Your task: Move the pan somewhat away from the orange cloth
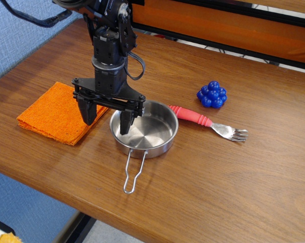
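My gripper will carry the pan (144, 129), and the fork will stay where it is and show its hidden end, because the fork's pink handle (189, 115) goes behind the pan's rim.
The shiny steel pan (148, 132) sits at the table's middle, its wire handle (133, 172) pointing toward the front edge. The orange cloth (53, 111) lies flat just left of it. My black gripper (107, 121) is open and lowered over the pan's left rim. One finger (126, 121) is inside the pan. The other finger (89, 112) is outside, over the cloth's right edge. The rim lies between the two fingers.
A pink-handled fork (205, 123) lies right of the pan, its handle touching the rim. A blue bumpy ball (212, 94) sits behind the fork. The table's front edge (91, 212) is near. A blue wall stands at the left.
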Robot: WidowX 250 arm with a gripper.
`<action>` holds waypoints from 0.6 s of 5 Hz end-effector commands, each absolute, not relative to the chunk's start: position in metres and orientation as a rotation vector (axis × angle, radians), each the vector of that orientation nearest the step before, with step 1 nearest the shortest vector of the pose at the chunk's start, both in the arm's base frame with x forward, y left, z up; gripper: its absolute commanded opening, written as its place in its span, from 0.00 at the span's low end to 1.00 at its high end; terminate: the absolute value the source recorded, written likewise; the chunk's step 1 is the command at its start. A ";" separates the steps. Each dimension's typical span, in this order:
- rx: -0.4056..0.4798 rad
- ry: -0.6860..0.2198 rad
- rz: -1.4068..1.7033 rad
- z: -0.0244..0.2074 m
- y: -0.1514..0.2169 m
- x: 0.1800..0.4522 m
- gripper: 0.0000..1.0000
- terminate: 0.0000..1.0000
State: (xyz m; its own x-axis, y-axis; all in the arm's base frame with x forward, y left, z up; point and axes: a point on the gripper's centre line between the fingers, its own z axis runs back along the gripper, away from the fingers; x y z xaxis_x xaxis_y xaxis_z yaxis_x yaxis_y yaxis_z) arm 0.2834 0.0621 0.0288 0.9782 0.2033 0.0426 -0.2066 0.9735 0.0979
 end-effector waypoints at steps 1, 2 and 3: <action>0.088 -0.062 0.184 0.026 0.057 0.291 1.00 0.00; 0.082 -0.066 0.184 0.023 0.054 0.292 1.00 0.00; 0.061 -0.083 0.173 0.021 0.051 0.293 0.00 0.00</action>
State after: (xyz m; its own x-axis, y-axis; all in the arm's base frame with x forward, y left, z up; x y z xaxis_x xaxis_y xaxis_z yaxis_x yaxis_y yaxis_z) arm 0.2897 0.0508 0.0131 0.9816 0.1813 0.0604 -0.1844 0.9815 0.0521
